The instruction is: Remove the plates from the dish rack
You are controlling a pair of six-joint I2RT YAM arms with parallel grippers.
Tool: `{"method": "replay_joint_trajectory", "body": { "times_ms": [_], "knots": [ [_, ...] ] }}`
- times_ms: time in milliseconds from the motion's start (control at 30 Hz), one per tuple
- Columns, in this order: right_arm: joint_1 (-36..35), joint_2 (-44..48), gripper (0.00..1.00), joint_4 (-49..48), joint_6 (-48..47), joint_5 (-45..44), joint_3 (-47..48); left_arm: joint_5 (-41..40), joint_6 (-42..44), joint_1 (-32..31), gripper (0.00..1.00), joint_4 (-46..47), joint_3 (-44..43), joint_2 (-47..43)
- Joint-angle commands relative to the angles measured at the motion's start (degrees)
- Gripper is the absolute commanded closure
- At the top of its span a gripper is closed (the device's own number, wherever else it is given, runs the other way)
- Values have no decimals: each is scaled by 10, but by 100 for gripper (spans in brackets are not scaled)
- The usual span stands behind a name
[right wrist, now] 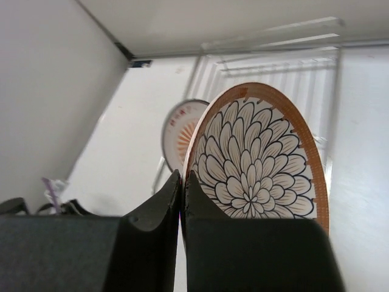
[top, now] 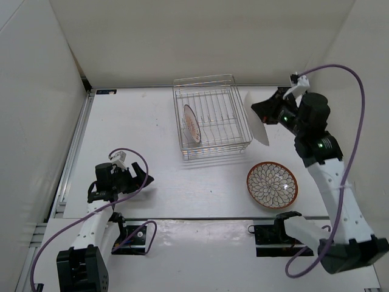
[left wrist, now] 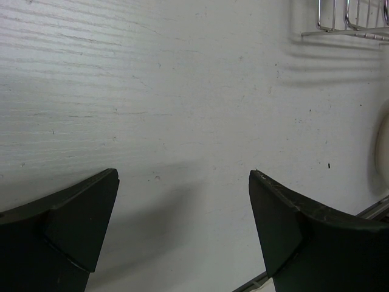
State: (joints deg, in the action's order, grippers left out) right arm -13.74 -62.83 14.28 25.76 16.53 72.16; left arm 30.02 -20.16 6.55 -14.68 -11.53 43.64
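The held plate (top: 256,121) is clear of the dish rack, so my right gripper keeps going to the face-up petal-patterned plate (top: 271,184) and lets go once the two plates are stacked.
The silver wire dish rack (top: 222,82) stands at the table's back middle. One pale-faced plate (top: 191,123) stands upright in its left end; it also shows in the right wrist view (right wrist: 176,129). My right gripper (top: 265,113) is shut on the rim of a petal-patterned plate (top: 256,117), held on edge in the air just right of the rack; its face fills the right wrist view (right wrist: 258,161). Another petal-patterned plate (top: 271,184) lies face up on the table, front right. My left gripper (top: 144,177) is open and empty, low over the table at the front left.
White walls enclose the table on the left, back and right. A metal rail (top: 74,146) runs along the left edge. In the left wrist view the rack's corner (left wrist: 352,24) and a pale plate edge (left wrist: 383,149) show at the right.
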Motion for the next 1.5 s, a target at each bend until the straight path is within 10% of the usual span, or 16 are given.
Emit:
{"method": "replay_joint_trajectory", "body": {
  "times_ms": [0,700,1367,1467],
  "knots": [
    [1,101,100,44,-69,-105,-15,-27,7,0,0,-67,18,2],
    [0,315,100,326,-132,-224,-169,-26,6,0,0,-47,24,23],
    [-1,315,100,248,-111,-174,-324,-24,4,0,0,-37,26,38],
    [0,321,81,238,-93,-172,-344,-24,6,-1,0,-39,26,39]
  ]
}}
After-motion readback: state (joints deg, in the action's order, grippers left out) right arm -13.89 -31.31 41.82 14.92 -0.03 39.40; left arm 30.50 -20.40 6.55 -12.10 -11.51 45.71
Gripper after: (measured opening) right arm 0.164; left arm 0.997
